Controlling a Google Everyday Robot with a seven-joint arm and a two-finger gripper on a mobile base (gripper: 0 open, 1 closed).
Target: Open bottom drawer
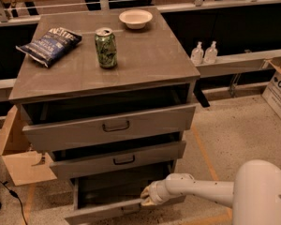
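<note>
My gripper should reach inside point(136, 185) and pull the bottom drawer's front from behind. The drawer is only partly out, with my gripper at its front's top edge point(127, 203).
The grey cabinet point(107, 69) has three drawers. The bottom drawer point(99, 213) is the lowest and narrowest one. It stands pulled well out, its dark inside open from above. Its handle is not clear to see. My gripper point(147, 198) is at the top edge of that drawer's front, right of centre, on the end of the white arm point(201, 189) that reaches in from the lower right. The top drawer point(110, 125) and the middle drawer point(119, 159) both stand slightly out.
On the cabinet top are a chip bag point(49, 45), a green can point(106, 48) and a white bowl point(136, 18). A cardboard box point(16, 153) stands at the left and another point(278, 90) at the right. Two small bottles point(203, 53) stand on a ledge behind.
</note>
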